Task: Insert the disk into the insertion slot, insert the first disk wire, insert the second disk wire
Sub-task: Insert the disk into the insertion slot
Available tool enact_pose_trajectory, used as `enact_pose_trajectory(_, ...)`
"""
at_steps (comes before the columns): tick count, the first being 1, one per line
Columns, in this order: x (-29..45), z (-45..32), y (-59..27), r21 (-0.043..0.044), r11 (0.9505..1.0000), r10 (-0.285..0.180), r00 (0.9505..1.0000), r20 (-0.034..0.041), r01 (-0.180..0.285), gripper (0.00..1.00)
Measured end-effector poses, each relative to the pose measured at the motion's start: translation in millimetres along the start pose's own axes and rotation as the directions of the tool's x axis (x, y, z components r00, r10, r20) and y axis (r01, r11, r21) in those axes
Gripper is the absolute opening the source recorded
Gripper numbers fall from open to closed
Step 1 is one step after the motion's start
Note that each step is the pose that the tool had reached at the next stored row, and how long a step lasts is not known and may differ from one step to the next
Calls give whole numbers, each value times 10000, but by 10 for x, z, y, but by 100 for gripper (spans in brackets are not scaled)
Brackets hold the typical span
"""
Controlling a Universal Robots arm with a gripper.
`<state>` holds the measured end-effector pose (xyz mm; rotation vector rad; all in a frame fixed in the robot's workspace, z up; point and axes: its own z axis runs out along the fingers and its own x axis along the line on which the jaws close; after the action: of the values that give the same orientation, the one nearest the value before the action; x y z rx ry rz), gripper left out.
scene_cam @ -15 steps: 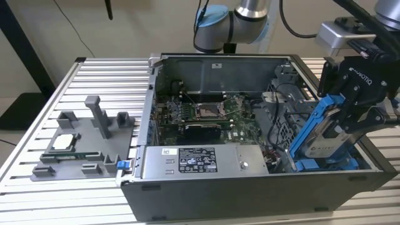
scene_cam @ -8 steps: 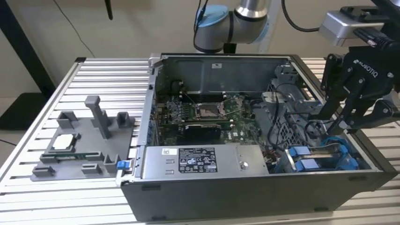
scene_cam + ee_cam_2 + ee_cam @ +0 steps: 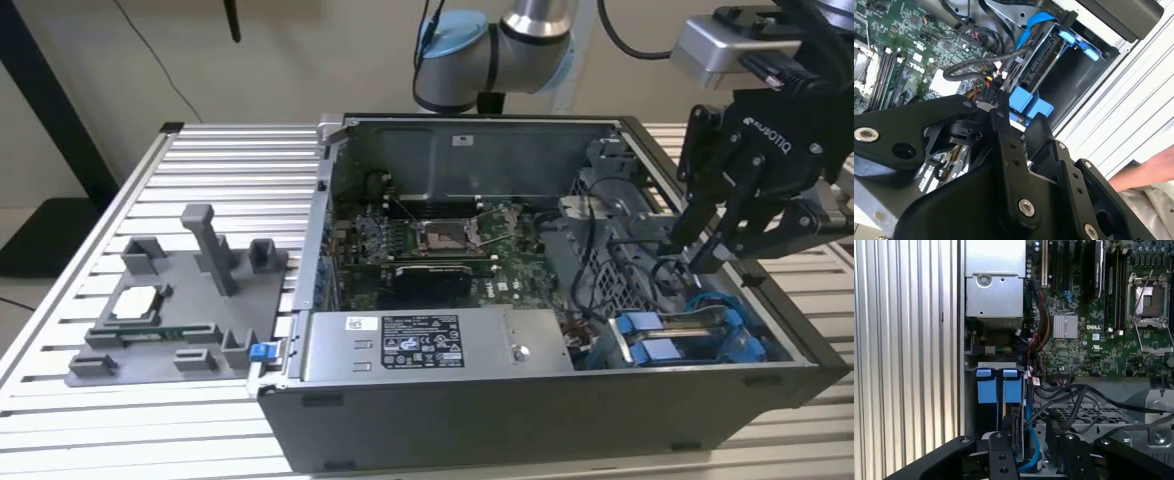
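The black cable has slack curves [image 3: 1080, 396] in it, so it will fold into a loop when I move the black connector [image 3: 1054, 416] toward the disk.
The disk [image 3: 1043, 56] stands on edge inside the insertion slot [image 3: 998, 368] of the drive cage, at the case's front corner on the exterior view's right. Its blue carrier tabs [image 3: 987, 386] face outward. A black wire bundle ends in a connector [image 3: 1004, 75] at the disk's edge. A blue flat wire [image 3: 1038, 21] loops over the disk's far end. My gripper [image 3: 694, 255] hangs just above the cage and the blue carrier [image 3: 661, 338]. Its fingers [image 3: 1000, 452] are spread apart, and part of the blue wire [image 3: 1030, 452] shows between them.
The open case holds a grey power supply box [image 3: 427, 340], a motherboard with an open CPU socket [image 3: 441, 235], and loose black cables [image 3: 1079, 395]. A grey fixture [image 3: 174, 310] with parts stands on the slatted table at the exterior view's left. A person's hand [image 3: 1154, 167] is near the case.
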<state>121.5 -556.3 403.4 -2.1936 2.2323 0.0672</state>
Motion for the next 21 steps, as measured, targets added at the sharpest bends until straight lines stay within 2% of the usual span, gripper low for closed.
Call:
enact_pose_trajectory(8, -81, 72, 4, 54, 10000, -8, 9997, 246, 6, 100)
enact_pose_trajectory(15, -100, 126, 14, 122, 9999, -21, 9985, 541, 14, 100)
enact_pose_trajectory(17, -101, 127, 15, 123, 9999, -23, 9985, 553, 17, 100)
enact_pose_trajectory(18, -101, 127, 15, 123, 9999, -24, 9985, 553, 17, 0)
enact_pose_trajectory(21, -101, 127, 18, 125, 9999, -23, 9985, 553, 17, 0)
